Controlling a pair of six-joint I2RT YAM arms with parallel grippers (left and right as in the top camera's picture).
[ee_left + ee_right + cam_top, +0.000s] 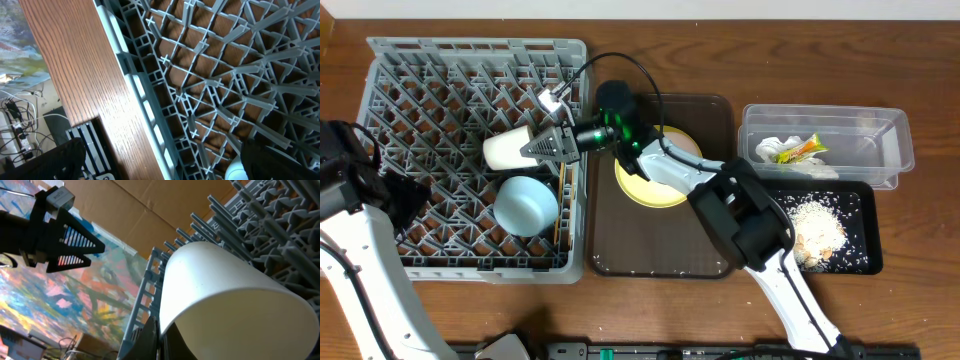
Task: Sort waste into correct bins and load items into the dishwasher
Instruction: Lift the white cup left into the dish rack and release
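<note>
The white cup [507,150] is over open pegs [524,120] and clear of the light-blue bowl. I go on lowering it with my right gripper until pegs support it before I let go.
The grey dishwasher rack [430,75] fills the left of the table. My right gripper [546,145] reaches over its right side and is shut on the rim of a white cup [507,150], which lies tilted on its side above the pegs. In the right wrist view the cup [235,305] takes up the right part of the frame, with my gripper [158,330] pinching its rim. A light-blue bowl [525,205] sits in the rack just below the cup. The yellow plate [650,185] lies on the brown tray, partly under my right arm. My left gripper [165,167] hangs open over the rack's left edge [145,105], holding nothing.
The dark-brown serving tray [660,250] lies right of the rack. A clear tub [880,130] at the back right holds a white napkin [772,147] and a yellow-green wrapper [802,151]. In front of it, a black tray [865,215] holds rice scraps [815,228].
</note>
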